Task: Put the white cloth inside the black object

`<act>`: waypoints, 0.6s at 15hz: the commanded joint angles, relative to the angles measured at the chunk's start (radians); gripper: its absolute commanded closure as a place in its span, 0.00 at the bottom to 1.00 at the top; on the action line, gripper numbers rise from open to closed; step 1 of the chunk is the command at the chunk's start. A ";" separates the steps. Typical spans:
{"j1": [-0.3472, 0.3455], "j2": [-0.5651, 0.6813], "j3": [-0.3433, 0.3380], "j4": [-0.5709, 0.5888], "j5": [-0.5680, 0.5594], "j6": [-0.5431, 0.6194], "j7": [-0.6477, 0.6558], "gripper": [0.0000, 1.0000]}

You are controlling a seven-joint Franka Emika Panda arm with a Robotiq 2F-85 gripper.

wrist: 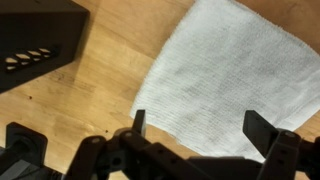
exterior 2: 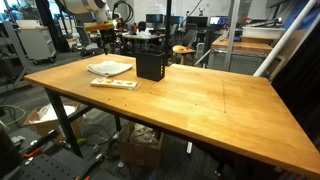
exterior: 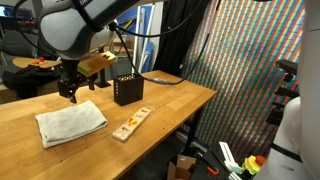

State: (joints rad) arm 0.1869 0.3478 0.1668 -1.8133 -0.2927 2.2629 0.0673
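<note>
The white cloth (wrist: 198, 108) lies between my gripper's open fingers, which are clear of the black object. I should keep going down until the ends of the fingers touch the cloth (exterior: 66, 114), then pinch a fold.
The white cloth (exterior: 71, 123) lies folded flat on the wooden table, also seen in an exterior view (exterior 2: 110, 68) and filling the upper right of the wrist view (wrist: 230, 70). The black object (exterior: 128, 90) is a small open-topped box standing just beyond the cloth; it shows in an exterior view (exterior 2: 150, 65) and at the top left of the wrist view (wrist: 35, 35). My gripper (exterior: 71, 93) hangs above the cloth's far edge. In the wrist view the gripper (wrist: 198, 128) is open, its fingers spread over the cloth, holding nothing.
A flat wooden strip with coloured pieces (exterior: 128, 125) lies on the table next to the cloth and box, also in an exterior view (exterior 2: 113, 83). The table edge (exterior: 180, 118) drops off at the right. Lab clutter and chairs stand behind.
</note>
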 commanded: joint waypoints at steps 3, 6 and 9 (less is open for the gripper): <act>0.014 0.187 -0.010 0.185 0.061 0.050 -0.055 0.00; 0.010 0.258 -0.008 0.231 0.104 0.050 -0.085 0.00; 0.005 0.308 -0.006 0.241 0.141 0.044 -0.109 0.00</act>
State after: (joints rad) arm 0.1918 0.5970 0.1640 -1.6265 -0.1986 2.3070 0.0043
